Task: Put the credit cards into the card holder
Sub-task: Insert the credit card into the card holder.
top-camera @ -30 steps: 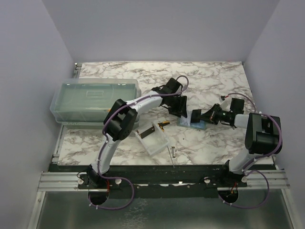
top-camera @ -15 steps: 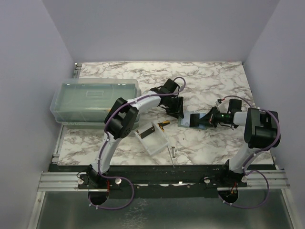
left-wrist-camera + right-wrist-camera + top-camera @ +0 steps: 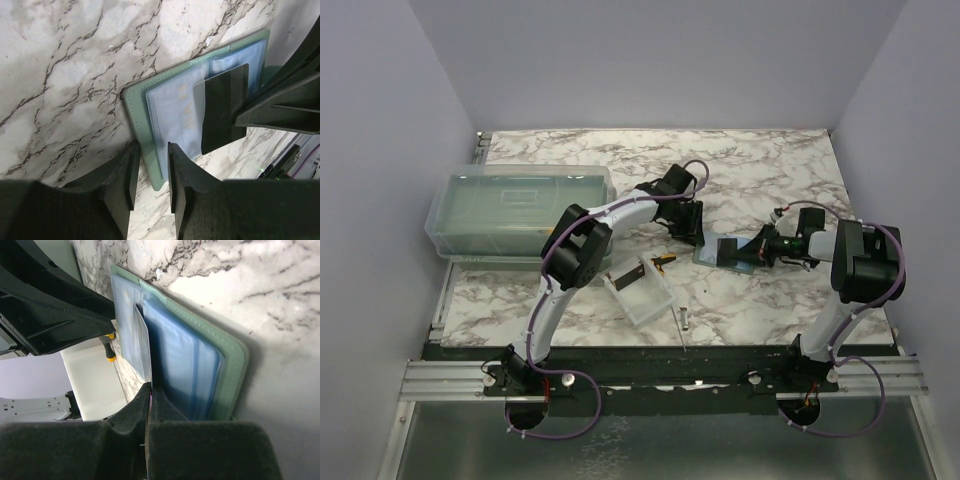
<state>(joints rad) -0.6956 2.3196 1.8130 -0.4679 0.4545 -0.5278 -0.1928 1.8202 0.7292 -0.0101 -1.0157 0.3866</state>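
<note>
The black credit card has only its front edge in the holder's pocket (image 3: 200, 112), so the robot's right gripper should open and push the card's outer edge (image 3: 246, 80) further in.
The card holder (image 3: 150, 120) lies open on the marble, sage green outside and pale blue inside; it also shows in the top view (image 3: 712, 257) and the right wrist view (image 3: 235, 375). My left gripper (image 3: 150, 172) has its jaws a small way apart, astride the holder's near edge, with the fingertips (image 3: 131, 165) resting at it. My right gripper (image 3: 150, 390) is shut on the black credit card (image 3: 224, 107), seen edge-on in the right wrist view (image 3: 144, 340), with its front edge over the blue pockets. I see no gold card for certain.
A small white tray (image 3: 642, 290) sits left of the holder, with the orange-handled tool (image 3: 663, 262) beside it. A large translucent lidded box (image 3: 520, 210) stands at the far left. A small metal piece (image 3: 685, 318) lies near the front edge.
My right gripper moved left towards the holder and brought the card down over the open pockets. My left gripper stayed at the holder's edge.
</note>
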